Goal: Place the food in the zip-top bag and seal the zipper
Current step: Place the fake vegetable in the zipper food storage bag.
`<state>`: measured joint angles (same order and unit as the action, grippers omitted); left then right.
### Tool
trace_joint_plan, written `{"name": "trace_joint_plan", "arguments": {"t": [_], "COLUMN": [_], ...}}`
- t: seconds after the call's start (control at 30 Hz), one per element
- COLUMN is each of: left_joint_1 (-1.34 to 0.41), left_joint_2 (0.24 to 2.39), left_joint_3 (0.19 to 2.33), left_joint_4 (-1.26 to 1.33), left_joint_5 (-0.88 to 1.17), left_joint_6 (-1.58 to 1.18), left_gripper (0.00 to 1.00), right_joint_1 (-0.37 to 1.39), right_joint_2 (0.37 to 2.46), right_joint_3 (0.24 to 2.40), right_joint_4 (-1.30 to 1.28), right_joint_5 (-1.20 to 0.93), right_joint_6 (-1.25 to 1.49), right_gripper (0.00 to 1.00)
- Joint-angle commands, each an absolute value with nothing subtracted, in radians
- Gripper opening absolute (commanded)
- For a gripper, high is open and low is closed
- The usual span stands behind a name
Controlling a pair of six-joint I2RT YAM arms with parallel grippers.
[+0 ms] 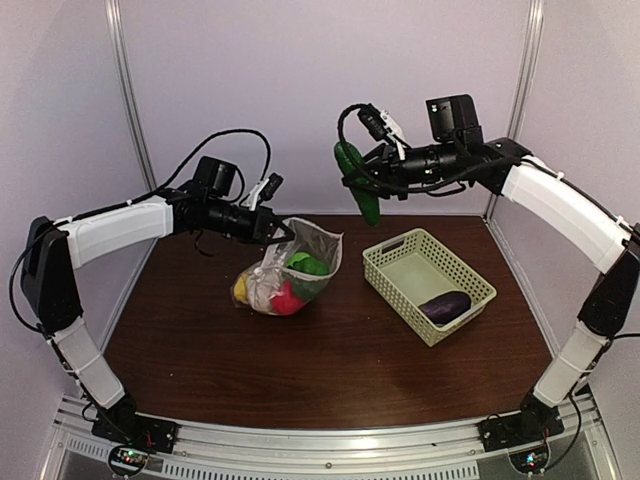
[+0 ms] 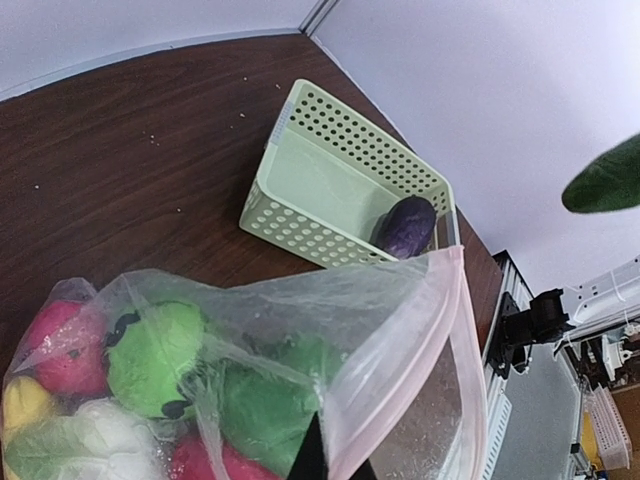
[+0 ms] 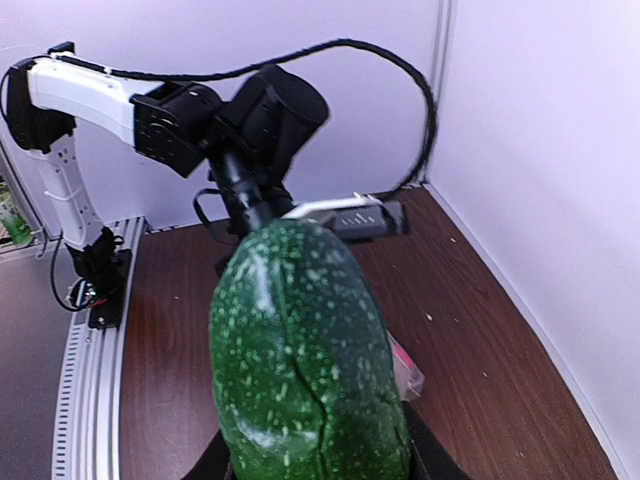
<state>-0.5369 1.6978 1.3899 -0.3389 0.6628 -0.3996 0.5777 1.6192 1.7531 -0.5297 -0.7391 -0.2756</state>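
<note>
The green cucumber's lower end [image 1: 370, 213] points downward and the bag's opening [image 1: 319, 246] faces it, so the robot's right gripper should go on carrying the cucumber until that end goes into the bag's opening.
The zip-top bag [image 1: 288, 272] stands on the table with its mouth held up. My left gripper [image 1: 283, 233] is shut on the bag's rim at the zipper [image 2: 440, 330], and its dark fingers [image 2: 318, 455] pinch the plastic. Inside the bag lie green round pieces [image 2: 160, 355], a red-pink ball [image 2: 65, 345], a yellow piece [image 2: 22, 400] and white cauliflower [image 2: 100, 430]. My right gripper [image 1: 372, 172] is shut on the green cucumber [image 1: 356, 182], holding it high above and to the right of the bag. The cucumber [image 3: 310, 370] fills the right wrist view. A purple eggplant [image 1: 445, 305] lies in the basket.
A pale green lattice basket [image 1: 400, 255] sits right of the bag, with the eggplant in its near corner. White walls with metal posts close in the back and both sides of the table. The arm bases stand at the near edge.
</note>
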Motion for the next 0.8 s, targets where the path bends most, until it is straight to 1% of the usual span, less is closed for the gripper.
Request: {"name": "trace_joint_plan", "arguments": {"t": [0.0, 0.17, 0.3, 0.43, 0.5, 0.63, 0.77], "left_joint_1": [-0.541, -0.540, -0.536, -0.528, -0.516, -0.491, -0.475], "left_joint_2": [1.706, 1.699, 1.689, 1.675, 1.667, 1.648, 1.624], "left_joint_3": [1.425, 1.432, 1.439, 1.446, 1.445, 1.443, 1.441], "left_joint_4": [-0.332, -0.338, -0.340, -0.339, -0.332, -0.313, -0.309], "left_joint_5": [0.702, 0.725, 0.765, 0.799, 0.823, 0.882, 0.889], "left_joint_6": [-0.371, -0.357, -0.345, -0.343, -0.348, -0.359, -0.357], "left_gripper": [0.00, 0.00, 0.00, 0.00, 0.00, 0.00, 0.00], "right_joint_1": [0.655, 0.719, 0.739, 0.755, 0.769, 0.808, 0.828], "right_joint_2": [1.715, 1.825, 1.899, 1.967, 2.004, 2.067, 2.111], "right_joint_3": [1.848, 1.962, 2.013, 2.066, 2.114, 2.200, 2.261], "right_joint_4": [-0.463, -0.476, -0.464, -0.444, -0.478, -0.570, -0.661], "right_joint_5": [-0.865, -0.900, -0.911, -0.983, -1.008, -0.994, -0.975], "right_joint_6": [-0.206, -0.257, -0.287, -0.282, -0.308, -0.406, -0.509], "right_gripper": [0.32, 0.34, 0.34, 0.36, 0.36, 0.38, 0.41]}}
